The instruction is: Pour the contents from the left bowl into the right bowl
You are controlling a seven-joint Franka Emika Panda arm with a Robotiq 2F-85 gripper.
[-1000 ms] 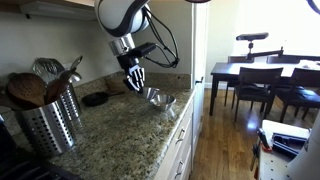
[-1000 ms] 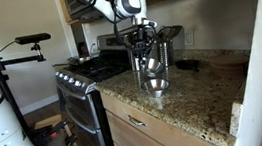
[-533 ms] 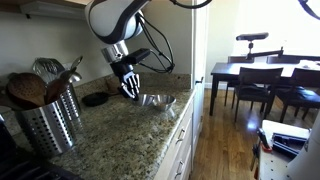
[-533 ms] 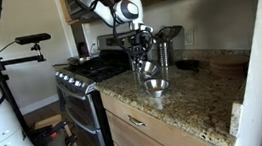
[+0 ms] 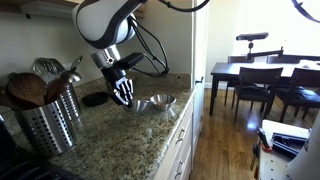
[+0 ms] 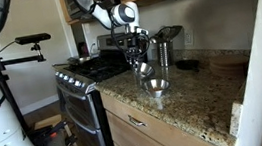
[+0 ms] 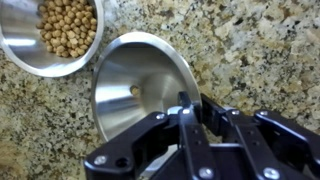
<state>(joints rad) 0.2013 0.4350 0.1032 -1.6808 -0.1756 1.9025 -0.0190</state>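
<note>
The held bowl (image 7: pixel 140 90) is nearly empty over open granite (image 5: pixel 132 120) beside the chickpea bowl, so my gripper continues away and down, letting go while the bowl is still slightly tilted so that it settles flat.
My gripper (image 7: pixel 185 105) is shut on the rim of the left bowl (image 7: pixel 140 80), a wide shiny steel bowl that is nearly empty, with one chickpea left inside. The right bowl (image 7: pixel 55 35) stands just beside it on the granite counter and holds many chickpeas. In an exterior view the gripper (image 5: pixel 122 93) holds the left bowl (image 5: pixel 138 103) low over the counter, next to the right bowl (image 5: pixel 161 100). In an exterior view the gripper (image 6: pixel 140 60) has the left bowl (image 6: pixel 143 70) behind the right bowl (image 6: pixel 155 85).
A steel utensil holder (image 5: pixel 45 122) with spoons and a flat black dish (image 5: pixel 95 99) stand on the counter near the bowls. The counter's front edge (image 5: pixel 180 120) drops to drawers. A stove (image 6: pixel 79 77) adjoins the counter. A dining table with chairs (image 5: pixel 262 78) stands beyond.
The gripper has moved away from the right bowl toward the utensil holder, carrying the left bowl. The bowl is still tilted and sits lower.
</note>
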